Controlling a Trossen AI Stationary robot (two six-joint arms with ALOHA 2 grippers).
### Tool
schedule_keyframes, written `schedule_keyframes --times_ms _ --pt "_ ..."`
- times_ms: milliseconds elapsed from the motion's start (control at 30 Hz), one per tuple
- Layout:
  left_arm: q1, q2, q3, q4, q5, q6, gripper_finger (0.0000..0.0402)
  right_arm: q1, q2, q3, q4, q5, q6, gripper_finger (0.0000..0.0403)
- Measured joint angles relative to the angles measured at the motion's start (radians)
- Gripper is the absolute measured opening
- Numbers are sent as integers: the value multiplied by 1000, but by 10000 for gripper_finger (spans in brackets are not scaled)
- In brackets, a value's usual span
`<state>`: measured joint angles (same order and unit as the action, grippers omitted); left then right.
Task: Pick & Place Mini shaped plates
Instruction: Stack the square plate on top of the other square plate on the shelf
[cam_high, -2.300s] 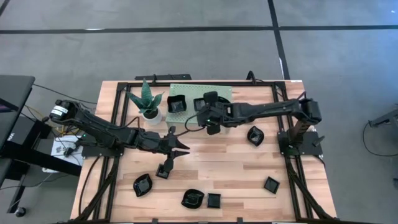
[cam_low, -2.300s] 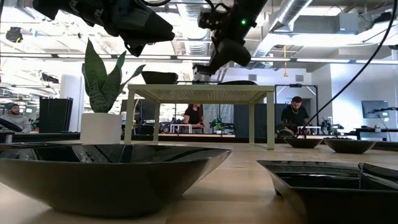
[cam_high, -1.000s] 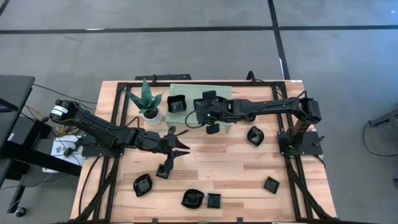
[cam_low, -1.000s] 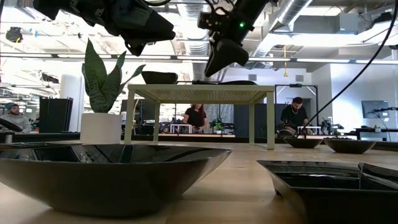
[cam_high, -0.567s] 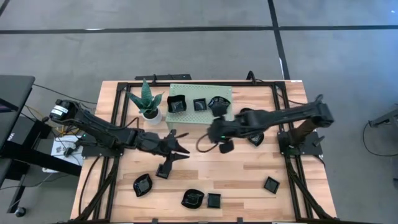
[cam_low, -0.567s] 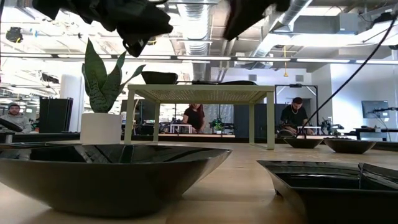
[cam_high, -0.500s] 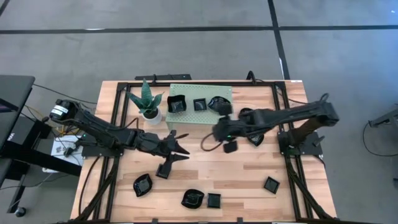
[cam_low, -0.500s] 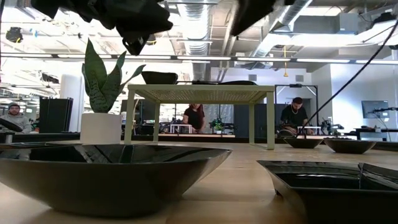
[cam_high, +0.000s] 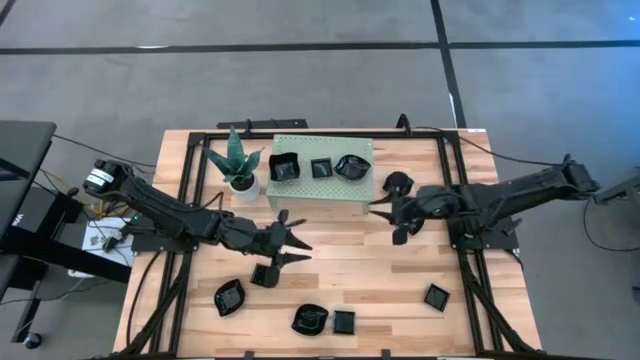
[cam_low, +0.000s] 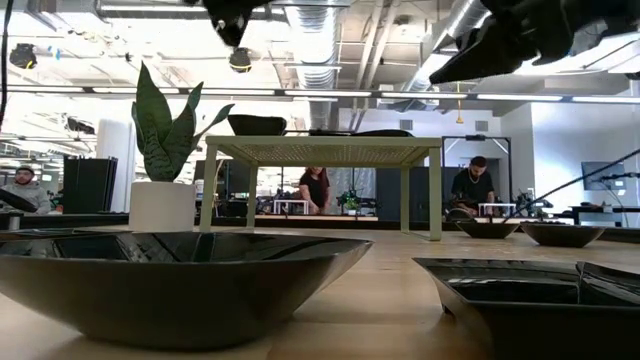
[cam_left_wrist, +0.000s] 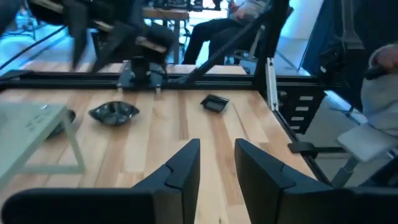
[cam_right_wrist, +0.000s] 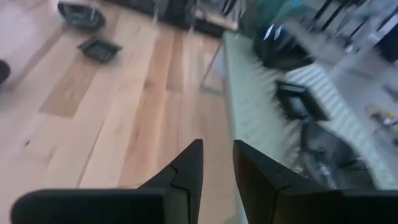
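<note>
The square black plate (cam_high: 263, 275) sits apart from its neighbours by my open left gripper, so I should keep heading for its rim (cam_high: 263, 285) until the fingers straddle it.
Three glossy black mini plates (cam_high: 321, 168) rest on top of the pale green stand (cam_high: 305, 190) at the table's far side. Several more lie flat on the wood: one (cam_high: 229, 297) near left, a pair (cam_high: 310, 319) at the near edge, a square one (cam_high: 435, 296) near right. My left gripper (cam_high: 298, 250) hovers open above the table's middle left, beside another plate (cam_high: 262, 276). My right gripper (cam_high: 378, 209) hangs open just right of the stand. Both wrist views show nothing between the fingers (cam_left_wrist: 186, 163) (cam_right_wrist: 186, 163).
A small potted plant (cam_high: 238, 165) stands left of the stand. Black frame rails (cam_high: 470, 270) run along the table's edges. Bare wood lies between the two grippers (cam_high: 340, 250). People sit in the room behind the table (cam_low: 314, 190).
My right gripper has drawn back from over the stand toward the table's right edge, turning as it went; a lobed plate now shows on the stand's right end where it stood. My left gripper has risen a little and drifted toward the near edge.
</note>
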<state>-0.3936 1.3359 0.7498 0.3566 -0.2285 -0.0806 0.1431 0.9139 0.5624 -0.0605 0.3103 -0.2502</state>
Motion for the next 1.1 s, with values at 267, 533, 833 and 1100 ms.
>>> schedule_keyframes --times_ms 267,533,833,1100 --pt "-63 161 146 -360 -30 -92 103 -39 -116 -11 -29 -3 73 82" --pt "-195 173 147 -606 -29 -435 103 -39 -105 -11 -39 -3 61 82" --pt "-384 213 50 -633 -44 -609 103 -39 -57 -11 -27 -3 57 82" --pt "-382 210 -26 -628 -127 -627 103 -39 -56 -11 -8 -3 58 82"
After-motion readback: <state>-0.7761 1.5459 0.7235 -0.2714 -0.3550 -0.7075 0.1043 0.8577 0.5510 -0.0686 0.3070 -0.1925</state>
